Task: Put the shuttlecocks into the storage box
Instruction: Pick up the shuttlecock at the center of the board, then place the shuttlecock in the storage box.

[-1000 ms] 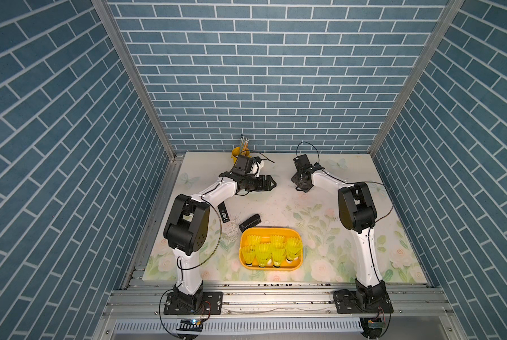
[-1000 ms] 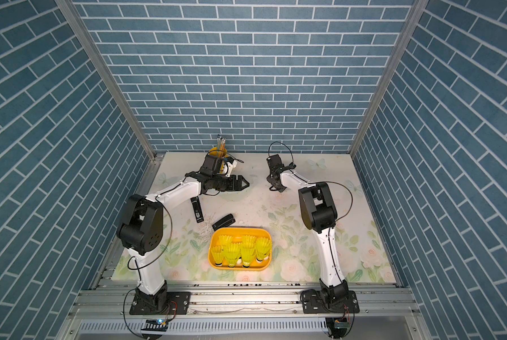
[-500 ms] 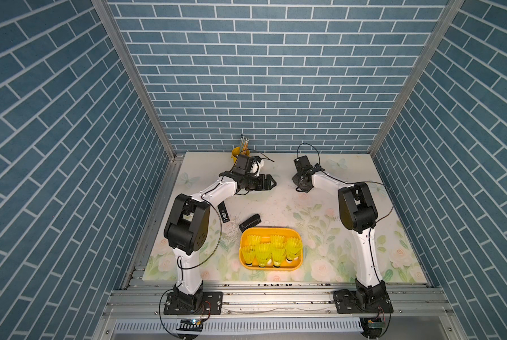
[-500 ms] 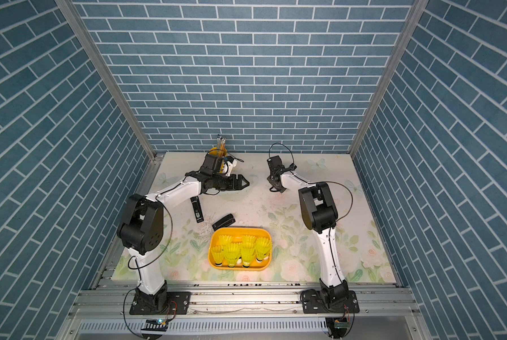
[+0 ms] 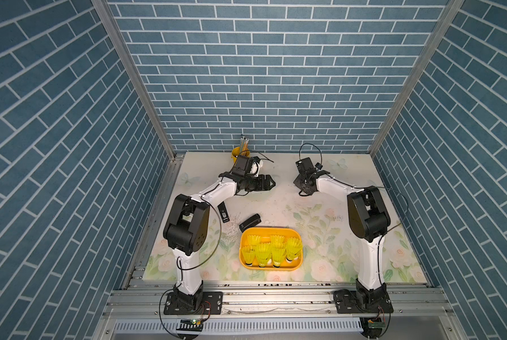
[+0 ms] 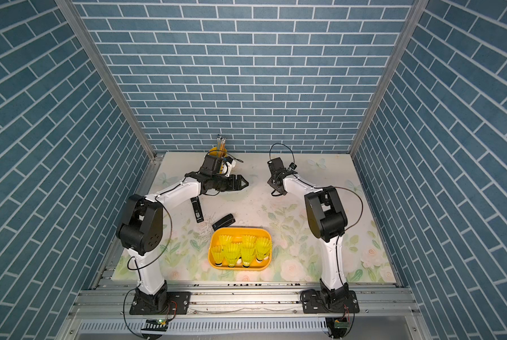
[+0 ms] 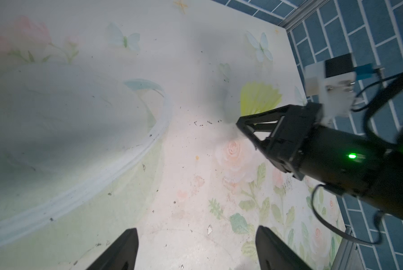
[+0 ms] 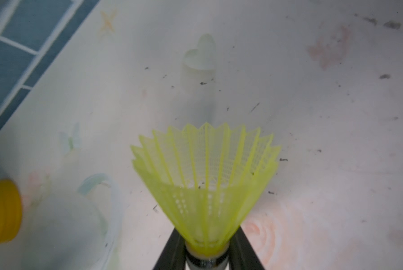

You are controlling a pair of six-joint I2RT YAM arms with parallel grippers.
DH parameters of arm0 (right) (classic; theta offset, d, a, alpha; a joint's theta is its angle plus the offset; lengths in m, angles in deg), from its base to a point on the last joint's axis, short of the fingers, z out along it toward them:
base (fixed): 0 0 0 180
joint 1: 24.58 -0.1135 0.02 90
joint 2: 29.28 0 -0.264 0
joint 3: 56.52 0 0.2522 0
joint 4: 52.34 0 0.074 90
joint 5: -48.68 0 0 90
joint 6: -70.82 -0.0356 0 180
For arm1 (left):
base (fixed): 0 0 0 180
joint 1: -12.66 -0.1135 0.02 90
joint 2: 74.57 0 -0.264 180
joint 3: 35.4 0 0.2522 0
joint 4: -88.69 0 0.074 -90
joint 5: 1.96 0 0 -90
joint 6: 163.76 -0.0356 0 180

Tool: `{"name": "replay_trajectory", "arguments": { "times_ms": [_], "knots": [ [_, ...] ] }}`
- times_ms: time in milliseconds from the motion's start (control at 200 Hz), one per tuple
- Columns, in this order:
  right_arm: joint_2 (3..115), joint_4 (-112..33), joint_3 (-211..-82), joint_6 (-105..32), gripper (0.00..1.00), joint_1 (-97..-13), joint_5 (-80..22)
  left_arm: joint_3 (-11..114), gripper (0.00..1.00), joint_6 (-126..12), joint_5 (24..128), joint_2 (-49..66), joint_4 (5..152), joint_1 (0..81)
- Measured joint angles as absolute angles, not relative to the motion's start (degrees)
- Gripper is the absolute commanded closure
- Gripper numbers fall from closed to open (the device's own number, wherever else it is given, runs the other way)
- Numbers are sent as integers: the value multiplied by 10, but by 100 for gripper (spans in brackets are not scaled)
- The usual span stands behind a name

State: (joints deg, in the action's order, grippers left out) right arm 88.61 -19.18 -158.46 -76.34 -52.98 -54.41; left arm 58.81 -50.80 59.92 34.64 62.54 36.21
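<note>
My right gripper is holding the shuttlecock's neck (image 8: 206, 247) in its fingers while the skirt stands free, so I should go on carrying the shuttlecock until it hangs over the storage box (image 5: 271, 248).
In the right wrist view a neon yellow-green shuttlecock (image 8: 205, 177) has its skirt fanning away from the camera. My right gripper (image 8: 207, 236) is shut on its neck, just above the white tip. The left wrist view shows the same shuttlecock (image 7: 259, 98) behind the right gripper's fingers (image 7: 261, 124), low over the mat. My left gripper (image 7: 197, 233) is open with nothing between its fingers, and it points toward the right gripper (image 5: 302, 192) at the back of the table. The orange-yellow storage box (image 5: 271, 268) near the front holds several upright shuttlecocks (image 5: 264, 250).
A small yellow bucket with pencils (image 5: 240, 153) stands at the back, behind the left wrist. Two flat black objects (image 5: 249, 223) (image 5: 223, 212) lie on the floral mat between the left arm and the box. Small white bits (image 5: 231, 231) are scattered beside them.
The right gripper's jaws have closed on the shuttlecock. The left arm has hardly moved.
</note>
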Motion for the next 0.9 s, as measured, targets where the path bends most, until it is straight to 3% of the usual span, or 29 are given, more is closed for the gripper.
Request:
{"name": "replay_trajectory", "arguments": {
  "times_ms": [455,900],
  "knots": [
    [673,-246,-1435,-656,76,-673,-515,412,16,-486,644,128,613,363],
    [585,-286,-1345,-639,76,-815,-460,288,17,-451,704,-98,514,364]
  ]
}}
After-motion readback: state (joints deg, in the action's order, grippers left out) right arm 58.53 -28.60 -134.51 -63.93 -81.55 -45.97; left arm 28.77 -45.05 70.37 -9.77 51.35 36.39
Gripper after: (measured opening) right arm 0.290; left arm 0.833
